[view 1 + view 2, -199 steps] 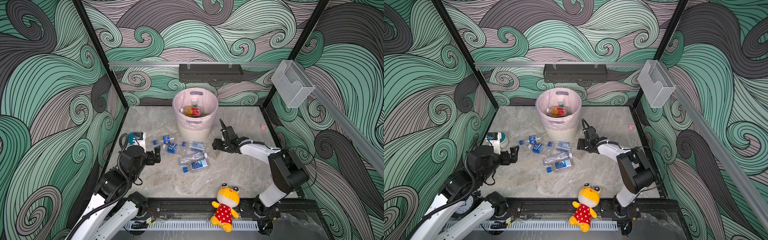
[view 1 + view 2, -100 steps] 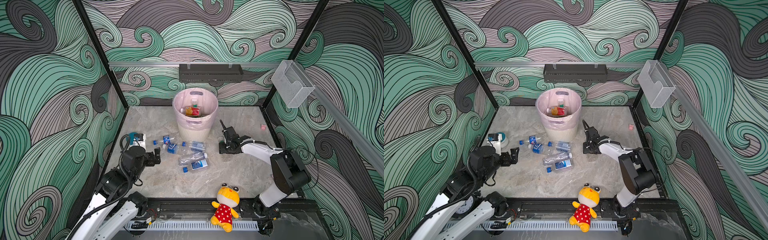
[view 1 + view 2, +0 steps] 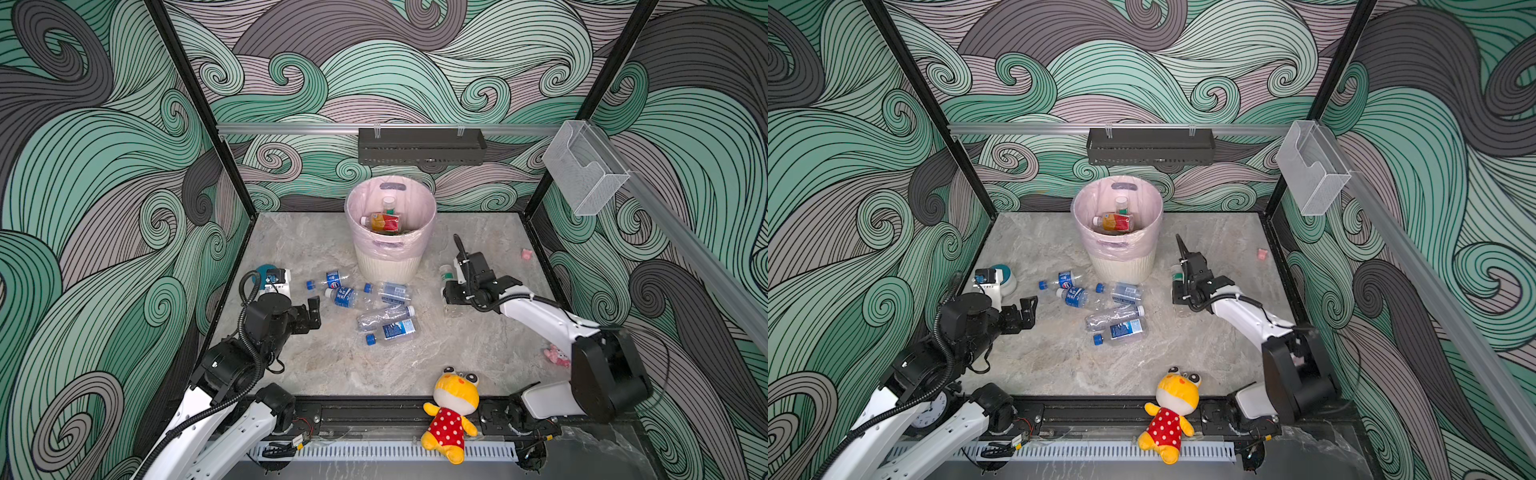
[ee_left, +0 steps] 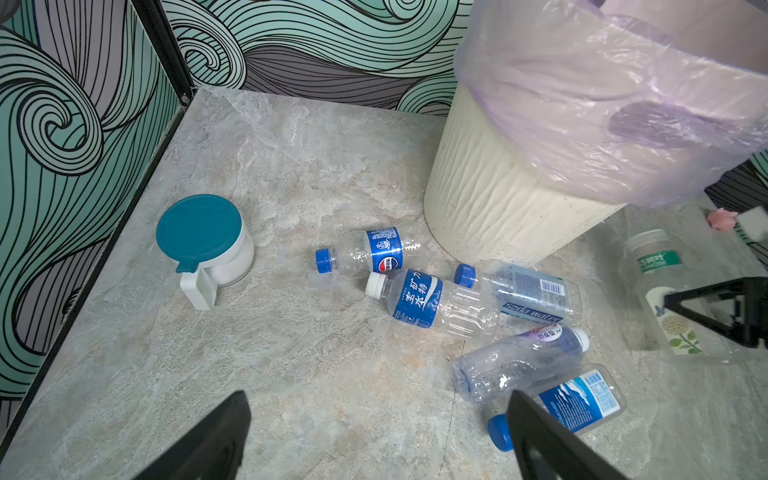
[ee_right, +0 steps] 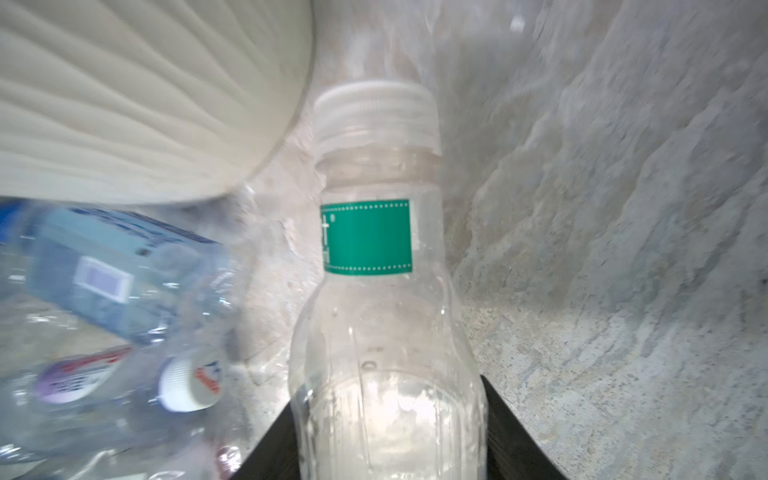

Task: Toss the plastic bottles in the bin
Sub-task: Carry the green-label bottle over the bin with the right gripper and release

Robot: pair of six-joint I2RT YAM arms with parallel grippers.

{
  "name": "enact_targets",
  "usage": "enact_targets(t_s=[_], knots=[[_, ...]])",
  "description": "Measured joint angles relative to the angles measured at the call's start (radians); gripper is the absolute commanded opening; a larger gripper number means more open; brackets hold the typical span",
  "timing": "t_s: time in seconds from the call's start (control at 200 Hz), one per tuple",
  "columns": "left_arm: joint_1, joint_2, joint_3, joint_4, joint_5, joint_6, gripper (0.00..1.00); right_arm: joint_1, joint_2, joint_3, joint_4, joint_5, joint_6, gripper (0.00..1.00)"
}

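I should keep lifting the clear bottle until it is over the bin's opening (image 3: pixel 390 209). My right gripper holds the bottle's body, and its white cap (image 3: pixel 445 269) is free ahead.
The bin (image 3: pixel 390 266) is cream, ribbed and lined with a pink bag; it stands at the back middle (image 3: pixel 1121 268). Inside it lie an amber bottle (image 3: pixel 384 222) and a clear one (image 3: pixel 388 203). Several plastic bottles (image 3: pixel 384 316) with blue labels lie on the floor in front of it (image 4: pixel 419 299). My right gripper (image 3: pixel 457 291) is shut on a clear bottle with a green label (image 5: pixel 365 237) and white cap, low over the floor right of the bin, a finger pressed on each side. My left gripper (image 4: pixel 378 415) hangs open left of the pile, holding nothing.
A teal-lidded white cup (image 4: pixel 203 241) stands near the left wall. A yellow plush toy (image 3: pixel 453 411) sits at the front rail. Small pink items (image 3: pixel 527 254) lie by the right wall. A clear box (image 3: pixel 582 166) and a black shelf (image 3: pixel 419 145) hang on the walls.
My right gripper has closed its jaws onto the green-label bottle and shifted slightly right. My left arm has drawn back a little, still open.
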Motion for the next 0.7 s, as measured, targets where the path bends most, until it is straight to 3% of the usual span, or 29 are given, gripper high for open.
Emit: enact_targets(t_s=[0.15,0.315,0.506,0.701], knots=[[0.000,-0.007,0.000,-0.005,0.000,-0.006,0.98,-0.015,-0.198,0.007,0.029,-0.065,-0.035,0.45],[0.000,-0.007,0.000,-0.006,0.001,-0.006,0.98,-0.015,-0.299,0.053,0.041,-0.176,-0.078,0.44],[0.000,-0.008,0.000,-0.006,0.002,-0.006,0.98,-0.015,-0.307,0.155,0.084,-0.302,-0.086,0.43],[0.000,-0.026,-0.001,-0.008,0.003,-0.006,0.98,0.011,-0.203,0.349,0.130,-0.367,-0.086,0.42]])
